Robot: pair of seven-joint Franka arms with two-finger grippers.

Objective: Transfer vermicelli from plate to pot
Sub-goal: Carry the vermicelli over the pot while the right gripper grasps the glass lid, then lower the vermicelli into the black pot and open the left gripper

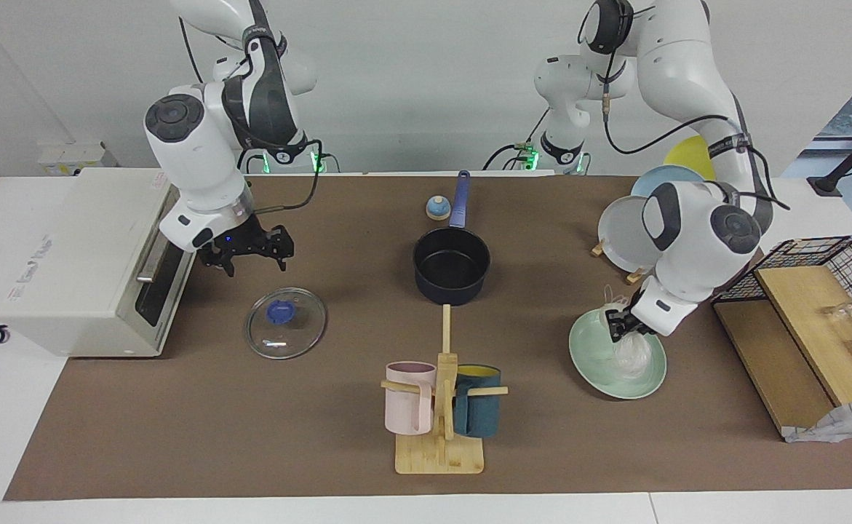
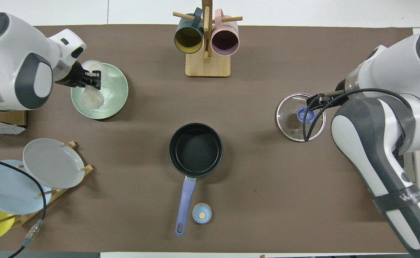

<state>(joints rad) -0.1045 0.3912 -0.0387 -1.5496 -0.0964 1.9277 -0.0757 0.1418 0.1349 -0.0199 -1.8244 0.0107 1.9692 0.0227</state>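
I expect the glass lid (image 2: 301,116) to cover the dark pot from edge to edge when I lower it, as its round rim (image 2: 281,131) almost matches the pot's opening.
The pale mint-green plate (image 1: 591,348) (image 2: 118,89) lies toward the left arm's end of the table. One whitish vermicelli bundle is on it: one end nearer to the robots (image 1: 612,297) (image 2: 91,98), one farther from them (image 1: 633,356) (image 2: 95,66). My left gripper (image 1: 620,325) (image 2: 95,79) is down over the plate, around the middle of the single bundle of noodles. The dark pot (image 1: 451,266) (image 2: 195,149) with a blue handle stands empty mid-table. My right gripper (image 1: 255,255) (image 2: 317,101) waits, open and empty, high above the middle of the glass lid (image 1: 285,322).
A mug rack (image 1: 440,407) with a pink and a dark teal mug stands farther from the robots than the pot. A small blue knob (image 1: 437,209) lies beside the pot handle. A plate rack (image 2: 52,163), a wire basket with boards (image 1: 818,291) and a white oven (image 1: 84,262) line the table's ends.
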